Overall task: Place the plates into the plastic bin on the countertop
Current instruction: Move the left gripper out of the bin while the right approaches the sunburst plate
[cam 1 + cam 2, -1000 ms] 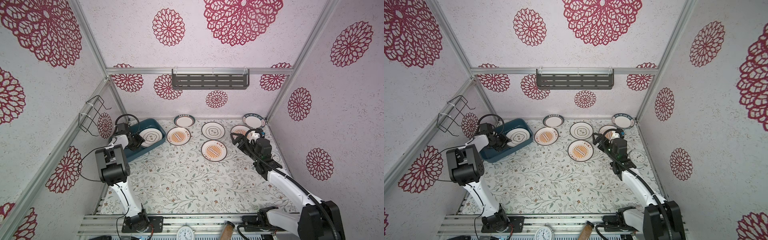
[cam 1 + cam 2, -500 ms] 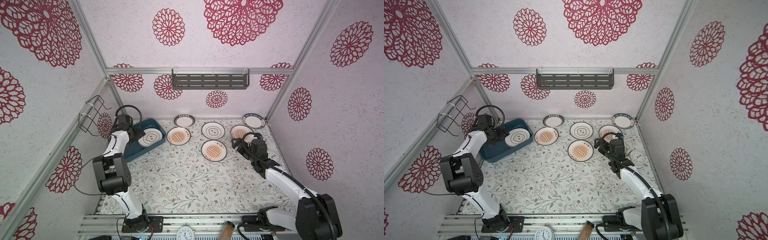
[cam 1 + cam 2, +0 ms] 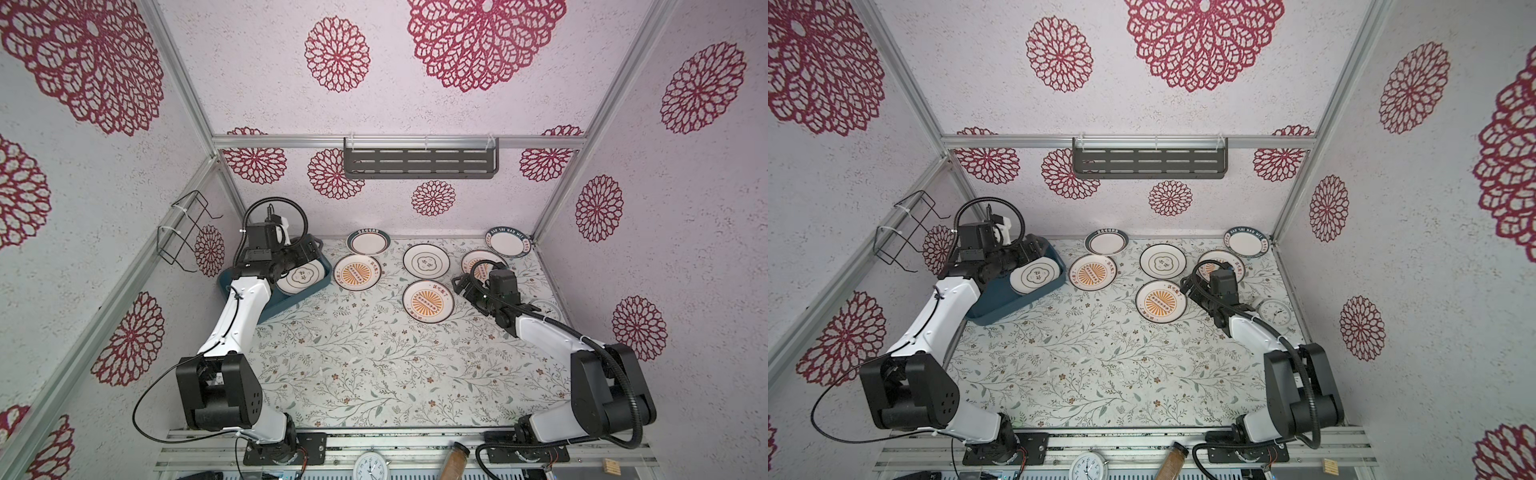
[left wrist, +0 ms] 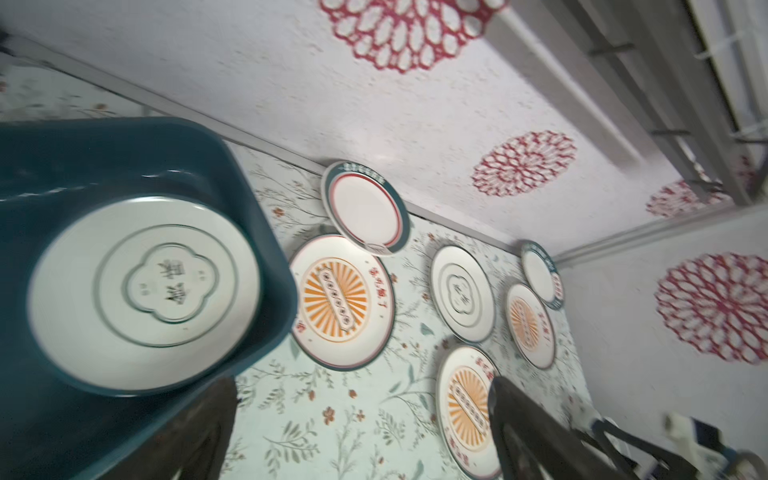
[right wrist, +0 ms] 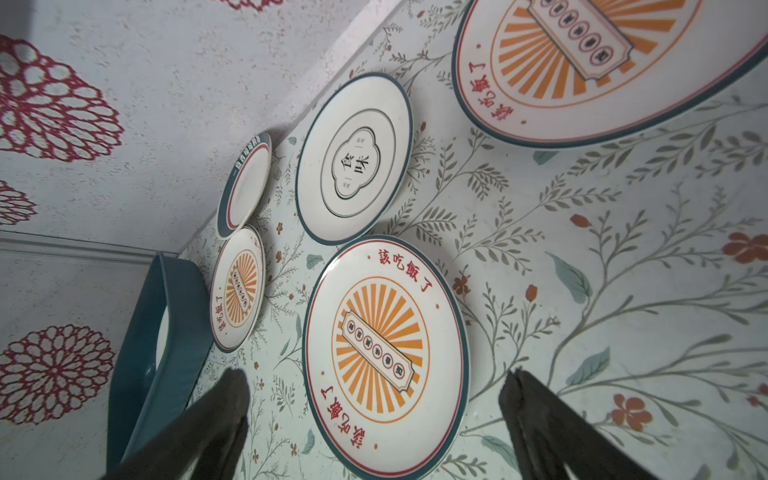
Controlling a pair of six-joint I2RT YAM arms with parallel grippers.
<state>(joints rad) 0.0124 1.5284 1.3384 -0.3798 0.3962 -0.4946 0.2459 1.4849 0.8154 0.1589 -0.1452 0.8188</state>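
The front sunburst plate [image 3: 428, 301] is far from the bin. My right gripper should grab it by the plate's near rim [image 3: 452, 306] and pass it to my left gripper.
The dark teal plastic bin [image 3: 291, 300] [image 3: 1000, 309] stands at the back left of the countertop [image 3: 374, 365]. One black-ringed white plate [image 3: 305, 276] [image 4: 145, 291] lies inside it. My left gripper [image 3: 307, 249] [image 4: 359, 386] hangs open above the bin's far end, holding nothing. Several more plates lie flat along the back: a teal-rimmed one [image 3: 368, 242], an orange sunburst one [image 3: 357, 273], and a ringed one [image 3: 426, 260]. My right gripper [image 3: 459, 286] [image 5: 376, 376] is open just right of another sunburst plate [image 3: 428, 301] [image 5: 382, 353], which shows between its fingers.
A small white clock [image 3: 1275, 311] lies by the right wall behind the right arm. A grey slotted shelf [image 3: 419, 162] hangs on the back wall and a wire rack [image 3: 187, 232] on the left wall. A second clock [image 3: 371, 467] and a bottle [image 3: 455, 457] sit at the front rail.
My left gripper has opened and lifted off the ringed plate, which stays in the bin. My right gripper has shifted a little left and forward, toward the middle sunburst plate.
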